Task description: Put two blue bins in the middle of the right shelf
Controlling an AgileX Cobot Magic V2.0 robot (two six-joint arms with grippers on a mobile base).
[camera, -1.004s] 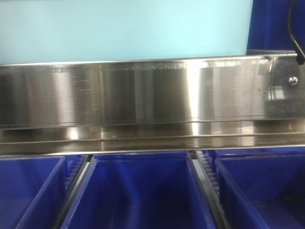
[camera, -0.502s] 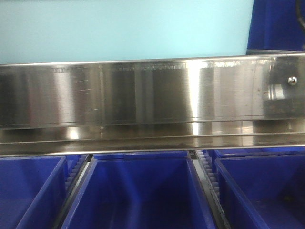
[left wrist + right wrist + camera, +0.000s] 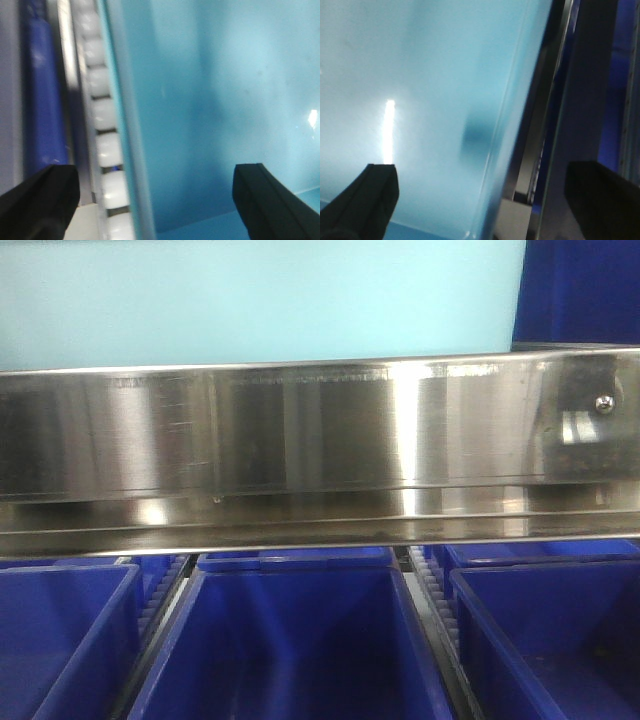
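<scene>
I expect the light blue bin to uncover more dark blue bins behind it when I lift it, because one already peeks past its edge.
A light blue bin fills the upper shelf level in the front view, and neither gripper shows there. My left gripper is open, with its black fingers wide apart on either side of the light blue bin's left wall edge. My right gripper is open too, and it straddles the same bin's right wall edge. Neither set of pads visibly touches the wall. A dark blue bin stands just right of the light one.
A stainless steel shelf rail crosses the front view. Below it sit three dark blue bins with roller tracks between them. White rollers and a dark blue bin side run left of the light bin.
The front view has shifted slightly, so the rail screw and the dark bin's edge sit a little further left. The black cable at the upper right has left the view.
</scene>
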